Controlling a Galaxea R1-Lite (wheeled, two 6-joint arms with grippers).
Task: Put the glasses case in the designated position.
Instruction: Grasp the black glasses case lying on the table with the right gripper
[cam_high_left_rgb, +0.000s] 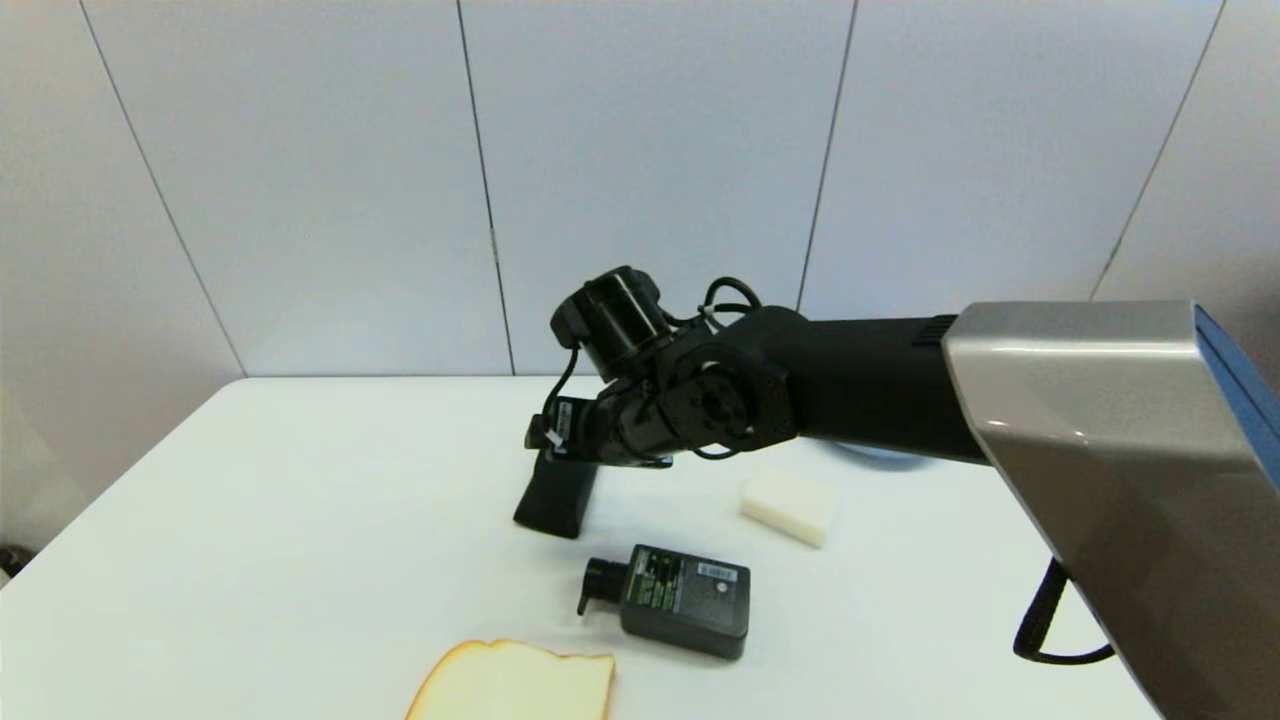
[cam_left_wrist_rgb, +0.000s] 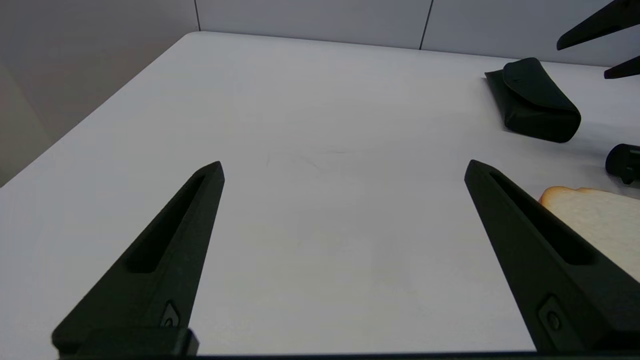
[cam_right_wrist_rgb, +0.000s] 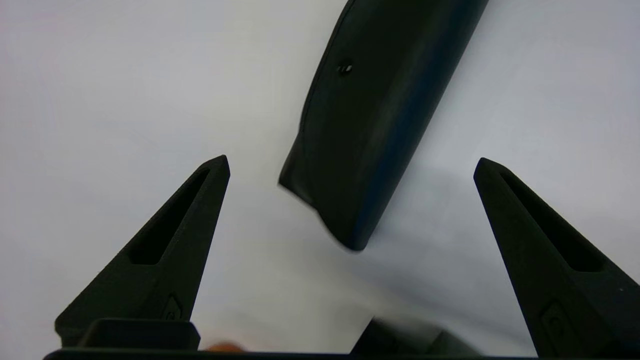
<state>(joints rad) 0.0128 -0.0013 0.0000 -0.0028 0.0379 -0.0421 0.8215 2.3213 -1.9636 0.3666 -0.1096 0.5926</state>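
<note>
The glasses case's end (cam_high_left_rgb: 554, 516) is all that sits between my right gripper's fingers, so my right gripper should move over toward the snap (cam_right_wrist_rgb: 344, 69) and come down around the glasses case's body before it closes.
The glasses case (cam_high_left_rgb: 553, 497) is a long matte black pouch lying flat on the white table (cam_high_left_rgb: 300, 520), near its middle. My right gripper (cam_right_wrist_rgb: 352, 161) hovers just above one end of it, open, with a finger out on each side and not touching it. The case's (cam_right_wrist_rgb: 370, 125) curved flap and small snap show between those fingers. In the head view the right wrist (cam_high_left_rgb: 620, 420) covers the far part of the case. My left gripper (cam_left_wrist_rgb: 345, 167) is open over bare table, off to the left, with the case (cam_left_wrist_rgb: 535, 100) farther away.
A dark grey pump bottle (cam_high_left_rgb: 685, 598) lies just in front of the case. A slice of bread (cam_high_left_rgb: 515, 685) sits at the near edge. A white block (cam_high_left_rgb: 790, 505) rests to the right, under the right arm. A panelled wall stands behind the table.
</note>
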